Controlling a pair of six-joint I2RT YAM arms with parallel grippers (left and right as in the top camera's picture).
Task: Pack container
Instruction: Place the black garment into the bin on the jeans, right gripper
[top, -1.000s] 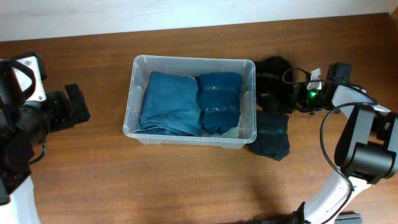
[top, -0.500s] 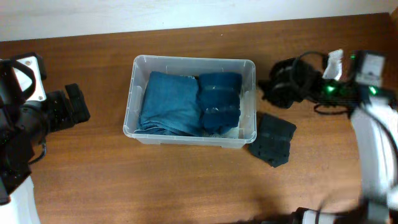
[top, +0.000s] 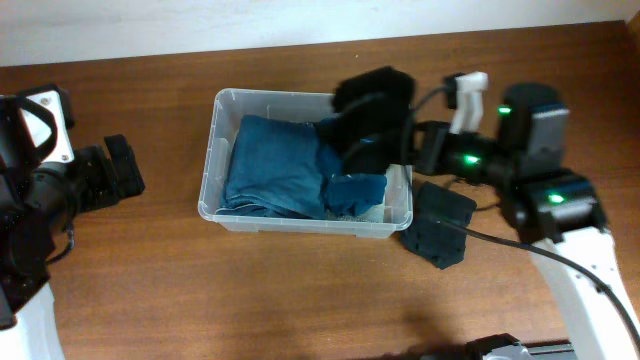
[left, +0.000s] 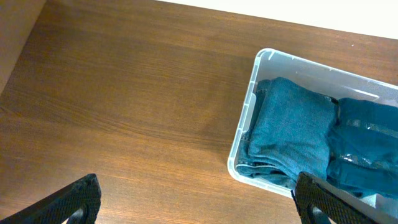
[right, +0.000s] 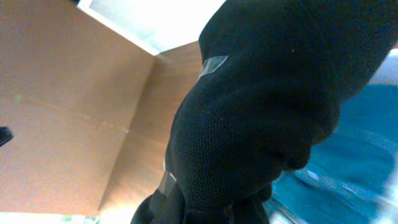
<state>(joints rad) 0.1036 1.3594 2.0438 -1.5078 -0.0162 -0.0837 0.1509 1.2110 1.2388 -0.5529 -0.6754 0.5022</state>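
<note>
My right gripper should keep going over the teal-blue cloths (top: 302, 172) and let go there, because the black mesh garment (top: 371, 112) hangs above the container's rim and the way inward is open.
The clear plastic container (top: 214, 150) stands mid-table with folded teal-blue cloths (top: 275, 165) inside; it also shows in the left wrist view (left: 241, 134). My right gripper (top: 408, 142) is shut on a black mesh garment (top: 372, 105) and holds it above the container's right end. In the right wrist view the garment (right: 261, 112) fills the middle and upper right of the frame. My left gripper (left: 199, 202) is open and empty, left of the container above bare table.
Another folded black garment (top: 440, 228) lies on the table just right of the container's front corner. A pale wall runs along the table's far edge.
My right arm has swung left from the table's right side, carrying the black garment up and over the container's right end. The left arm has not moved.
</note>
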